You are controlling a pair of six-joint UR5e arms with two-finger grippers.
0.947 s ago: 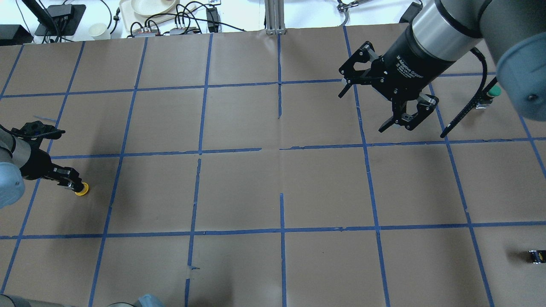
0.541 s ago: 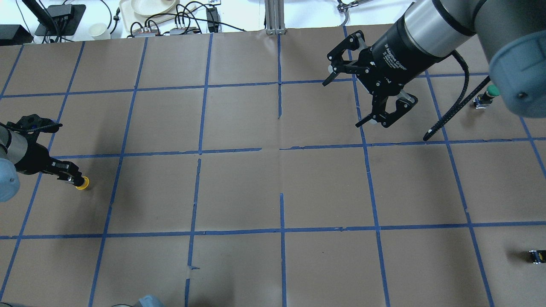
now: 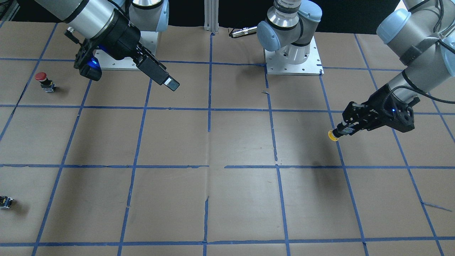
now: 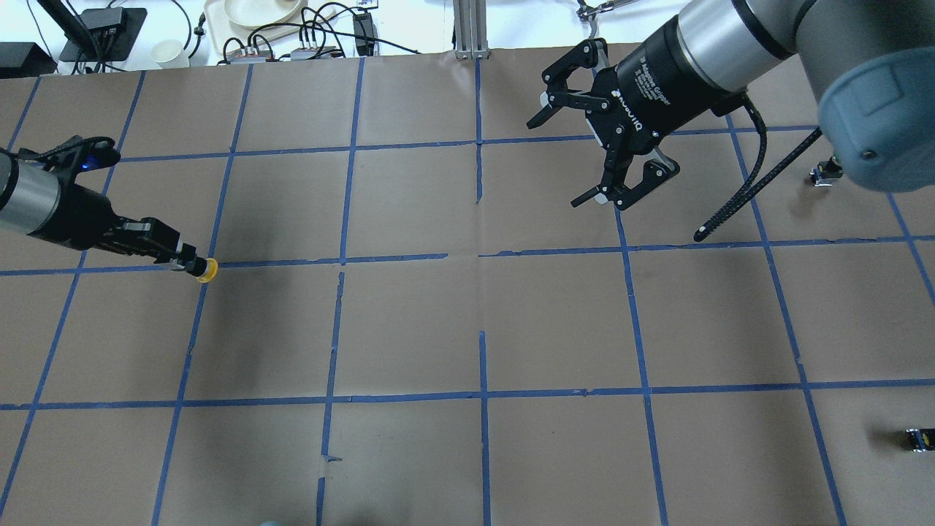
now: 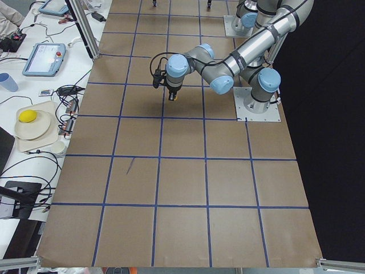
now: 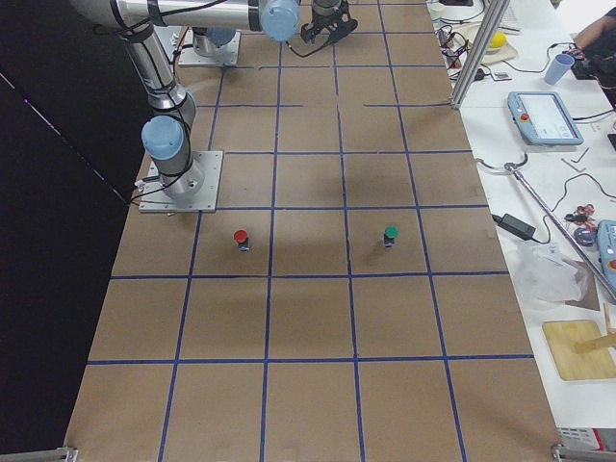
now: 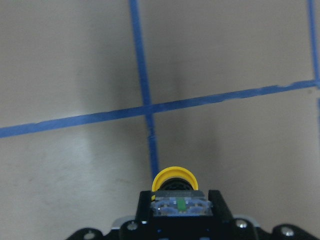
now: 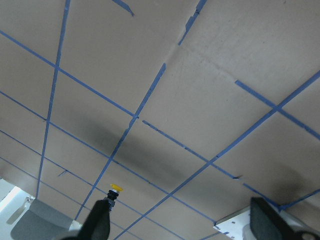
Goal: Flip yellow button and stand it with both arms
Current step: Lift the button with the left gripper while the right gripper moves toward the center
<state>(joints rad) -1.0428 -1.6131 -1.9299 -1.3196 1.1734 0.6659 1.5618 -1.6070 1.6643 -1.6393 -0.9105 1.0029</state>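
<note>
The red-capped button (image 3: 46,83) stands steady on its grey block. So the yellow button (image 3: 337,134) should stay upright with its cap up when I put it down block first.
My left gripper (image 4: 182,263) is shut on the yellow button (image 4: 207,269) and holds it above the table at the left, cap pointing away from the fingers. In the front view the left gripper (image 3: 342,132) holds the button (image 3: 332,135) at the right. The left wrist view shows the yellow cap (image 7: 174,179) and the grey block between the fingers. My right gripper (image 4: 568,159) is open and empty, high over the far right of the table. In the front view the right gripper (image 3: 167,81) is at the upper left. The right wrist view shows the button (image 8: 116,188) far off.
A red-capped button (image 3: 43,80) stands at the front view's left, and also shows in the right side view (image 6: 241,239). A green-capped button (image 6: 391,235) stands beside it. The red-capped button's base shows at the top view's right edge. Blue tape lines grid the brown table.
My left gripper has lifted the yellow button and carried it rightward and away from the robot. My right gripper has moved left, still open.
</note>
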